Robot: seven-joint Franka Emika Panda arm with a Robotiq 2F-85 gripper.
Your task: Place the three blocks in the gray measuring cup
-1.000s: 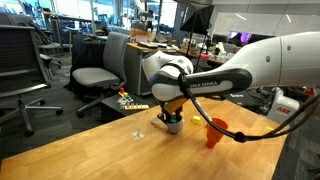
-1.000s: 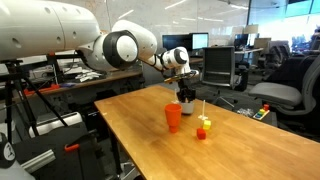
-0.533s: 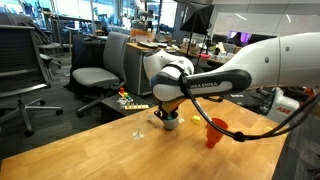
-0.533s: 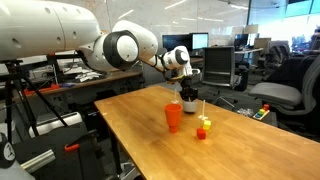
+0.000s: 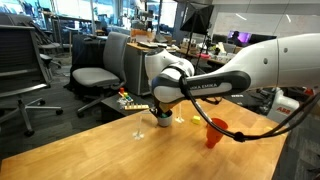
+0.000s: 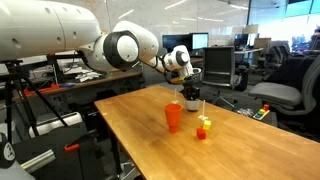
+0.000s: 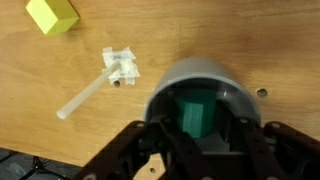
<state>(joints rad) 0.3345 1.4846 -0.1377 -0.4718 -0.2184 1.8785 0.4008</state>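
The green block is between my fingers and inside the gray measuring cup's rim. My gripper should go on holding it there before it lets it go inside the cup.
The gray measuring cup sits straight under my gripper, and a green block lies inside it. My fingertips stand at the green block's two sides, closed against it. In both exterior views the gripper points down at the table's far part with the cup at its tips. A yellow block lies on the wood apart from the cup. A small red-orange block rests beside the yellow one.
A taller red cup stands on the wooden table near the gripper. A thin white stick with a crumpled white end stands close to the gray cup. Office chairs and desks stand beyond the table's edge.
The jaws have narrowed onto the green block. Gripper and cup have shifted a little sideways together; the white stick and the red cup stayed put.
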